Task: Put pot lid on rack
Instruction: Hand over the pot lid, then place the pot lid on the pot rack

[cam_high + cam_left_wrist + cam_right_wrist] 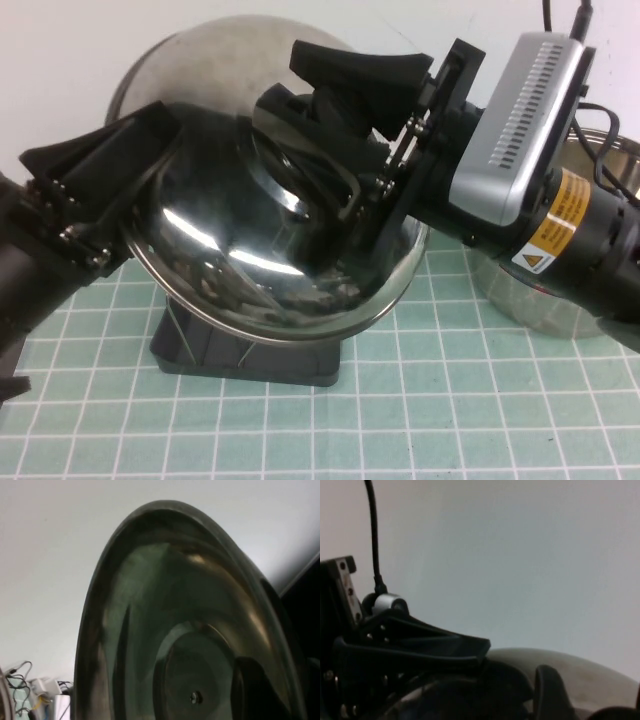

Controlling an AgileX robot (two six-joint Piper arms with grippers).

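I need to pull my right gripper away, its fingers now around the pot lid's black knob [343, 112], before my left gripper turns the lid into the rack [245, 362].
The pot lid [235, 235] is held tilted on edge in the air over the rack [250, 355], its lower rim high above the rack's wire holders. My left gripper [148, 165] is at the lid's left rim and shut on it. In the left wrist view the lid's underside [165, 605] fills the frame, with one finger [252, 692] lying against it. My right gripper [335, 135] is at the lid's upper middle by the black knob [305, 112], with its jaws spread apart. The lid's dome [585, 672] and one finger [550, 695] show in the right wrist view.
The steel pot [560, 300] stands at the right behind my right arm. A green grid mat [420, 420] covers the table in front. A white wall is at the back.
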